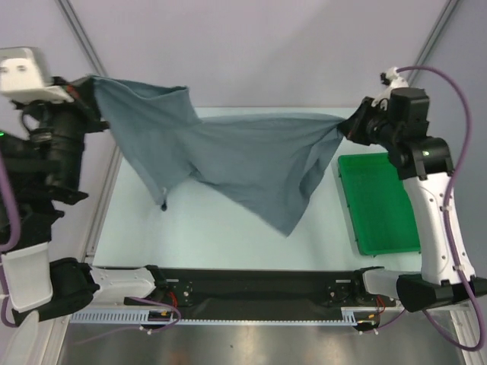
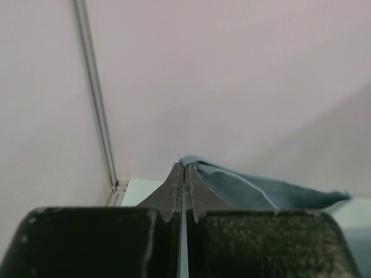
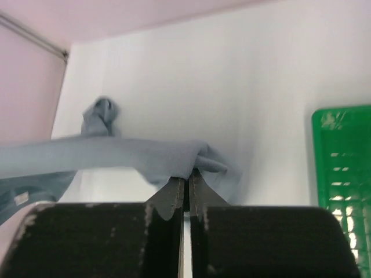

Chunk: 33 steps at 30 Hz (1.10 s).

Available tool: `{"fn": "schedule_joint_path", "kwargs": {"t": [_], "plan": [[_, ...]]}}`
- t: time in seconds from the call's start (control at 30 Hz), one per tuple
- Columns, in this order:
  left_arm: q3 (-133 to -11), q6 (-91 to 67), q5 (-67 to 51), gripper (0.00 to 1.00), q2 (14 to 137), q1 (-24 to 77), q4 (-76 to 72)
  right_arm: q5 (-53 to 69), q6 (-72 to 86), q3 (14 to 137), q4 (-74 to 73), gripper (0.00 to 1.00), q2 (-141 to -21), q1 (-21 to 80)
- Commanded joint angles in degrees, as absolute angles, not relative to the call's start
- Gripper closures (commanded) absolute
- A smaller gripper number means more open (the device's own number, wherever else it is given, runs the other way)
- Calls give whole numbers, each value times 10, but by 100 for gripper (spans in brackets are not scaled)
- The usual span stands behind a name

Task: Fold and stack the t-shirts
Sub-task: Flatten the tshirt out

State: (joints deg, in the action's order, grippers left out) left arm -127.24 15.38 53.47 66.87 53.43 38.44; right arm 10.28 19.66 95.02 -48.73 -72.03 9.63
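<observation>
The t-shirt's lower edge (image 1: 284,228) is hanging bunched to a point, so the robot's left gripper should move outward together with the right gripper and swing the t-shirt flat before the folding.
One slate blue-grey t-shirt (image 1: 228,156) hangs stretched in the air between my two grippers, sagging to a point above the table's middle. My left gripper (image 1: 90,85) is shut on its upper left corner, high at the far left. In the left wrist view the cloth (image 2: 249,188) runs off to the right from the closed fingertips (image 2: 184,168). My right gripper (image 1: 346,125) is shut on the shirt's right end, just left of the tray. In the right wrist view the cloth (image 3: 116,156) stretches left from the fingertips (image 3: 186,178). No other t-shirt shows.
A green plastic tray (image 1: 377,201) lies on the pale table (image 1: 198,236) at the right, also at the right edge of the right wrist view (image 3: 342,174). Purple-grey walls stand behind and to the left. The arm bases and a black rail run along the near edge.
</observation>
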Motion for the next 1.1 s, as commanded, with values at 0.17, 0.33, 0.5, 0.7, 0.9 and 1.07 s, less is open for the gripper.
{"fn": "schedule_joint_path", "kwargs": {"t": [0.17,0.33,0.5,0.7,0.9,1.07], "plan": [[-1331,270,587,99,611,537,223,62,180,1120,-614,100,-712,84],[-1358,251,555,100,593,548,250,98,175,1144,-625,100,-685,84],[-1394,192,458,100,595,554,295,166,166,1145,-614,100,-635,84],[-1413,132,320,100,604,555,292,288,189,1199,-618,97,-628,84],[-1389,155,365,100,608,558,284,287,204,1172,-635,99,-622,84],[-1310,208,424,100,622,563,297,257,246,1088,-579,100,-620,84]]}}
